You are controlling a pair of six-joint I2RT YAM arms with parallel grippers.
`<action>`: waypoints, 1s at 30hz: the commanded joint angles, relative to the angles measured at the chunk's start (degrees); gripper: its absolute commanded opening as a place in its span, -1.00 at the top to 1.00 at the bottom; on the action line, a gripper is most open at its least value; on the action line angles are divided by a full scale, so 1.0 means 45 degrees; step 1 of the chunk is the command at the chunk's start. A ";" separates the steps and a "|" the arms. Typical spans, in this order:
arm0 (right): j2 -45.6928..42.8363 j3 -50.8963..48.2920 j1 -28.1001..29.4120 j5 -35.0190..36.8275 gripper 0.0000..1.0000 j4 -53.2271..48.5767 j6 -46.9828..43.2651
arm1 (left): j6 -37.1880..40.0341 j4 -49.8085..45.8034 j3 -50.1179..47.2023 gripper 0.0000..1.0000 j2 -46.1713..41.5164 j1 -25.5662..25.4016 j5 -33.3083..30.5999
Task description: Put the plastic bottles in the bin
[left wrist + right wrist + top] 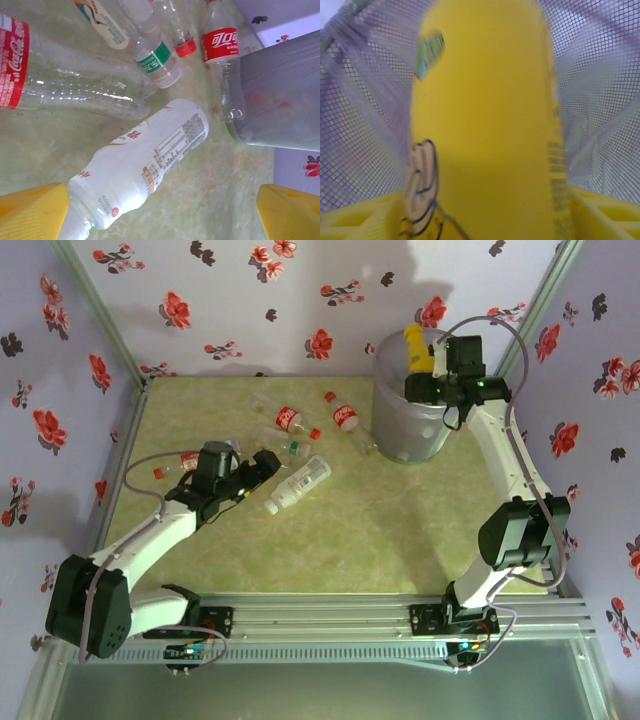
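I should take the white-labelled bottle (301, 480) near the neck (280, 499) with my left gripper and pass it to my right gripper, because the bin stands on my right arm's side.
A yellow bottle (415, 348) hangs upright over the grey mesh-walled bin (405, 435) at the back right, with my right gripper (428, 382) shut on it. In the right wrist view the yellow bottle (485, 125) sits between the fingers (612, 212), the bin's mesh wall (600, 75) behind it. My left gripper (262, 468) is open just left of a white-labelled bottle (300, 483) lying on the mat. The white-labelled bottle (145, 160) lies slantwise ahead of the left gripper (162, 215), its neck end by the left fingertip (30, 212).
Several clear bottles lie behind the left gripper: red-labelled ones (288, 418) (345, 416), a green-labelled one (157, 60) and a long Coca-Cola one (75, 85). Another lies at the left (185, 462). Flowered walls and metal rails enclose the green mat (400, 530).
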 commanded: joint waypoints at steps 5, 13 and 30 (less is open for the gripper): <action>-0.0236 0.0706 -0.0116 0.0059 -0.62 -0.0376 -0.0416 | 0.0367 0.0194 -0.0157 -0.93 0.0310 0.0054 -0.0243; 0.0478 0.1367 -0.0116 -0.0066 -0.49 -0.0315 0.0326 | 0.0856 -0.0411 0.0110 -0.93 0.0459 0.0054 -0.0528; -0.2423 -0.0381 -0.0117 -0.0657 -0.59 -0.0676 0.1583 | 0.5999 -0.4044 0.3810 -0.87 0.3065 -0.1478 -0.1934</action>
